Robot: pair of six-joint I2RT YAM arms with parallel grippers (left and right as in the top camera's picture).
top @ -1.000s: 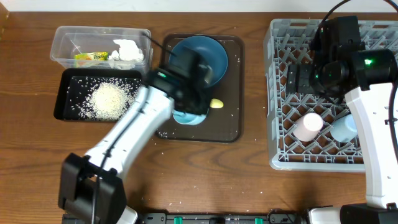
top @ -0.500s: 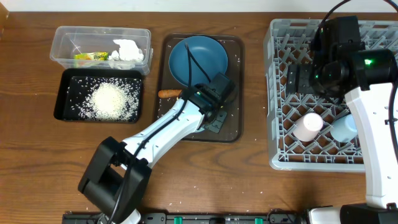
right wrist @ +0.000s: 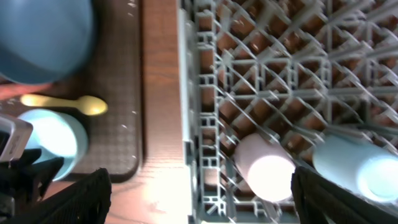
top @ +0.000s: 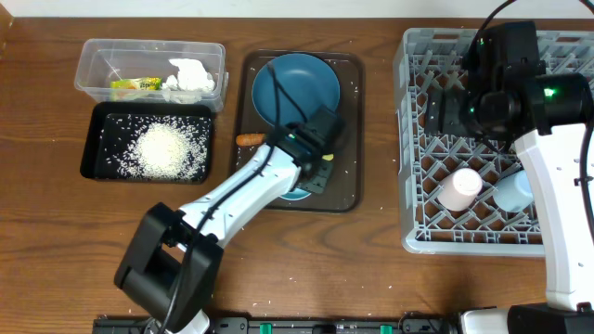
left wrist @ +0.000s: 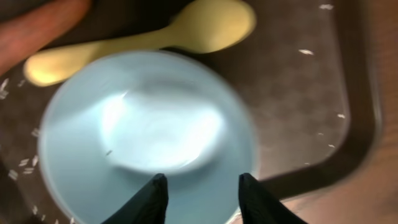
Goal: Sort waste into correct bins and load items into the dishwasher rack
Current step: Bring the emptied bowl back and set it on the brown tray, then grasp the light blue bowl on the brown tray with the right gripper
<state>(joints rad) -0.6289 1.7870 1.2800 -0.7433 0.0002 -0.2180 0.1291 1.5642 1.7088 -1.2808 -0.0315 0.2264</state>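
The smaller bowl (top: 295,194) is covered by my left gripper, away from the grey rack. I should move my left gripper back and grab the bowl's rim (right wrist: 84,138) with my right gripper.
My left gripper (top: 314,176) hangs open low over the smaller bowl (left wrist: 149,130), which looks pale blue-white and stands on the dark brown tray (top: 348,190). In the left wrist view one finger is over the bowl's inside and the other at its near rim (left wrist: 202,182). The yellow spoon (left wrist: 155,34) and the carrot (top: 249,140) lie just beyond the bowl. The dark blue bowl (top: 297,85) sits at the tray's back. My right gripper (top: 444,116) is wide open and empty above the grey rack (top: 406,139), which holds a pink cup (top: 461,188) and a light blue cup (top: 513,192).
The clear tub (top: 97,56) at the back left holds the yellow wrapper (top: 136,83) and the white tissue (top: 190,78). The black tray (top: 93,139) in front of it holds a heap of rice (top: 167,148). Stray grains dot the table.
My left arm has swung across the brown tray and come down over the small bowl, uncovering the carrot. The right arm has not moved.
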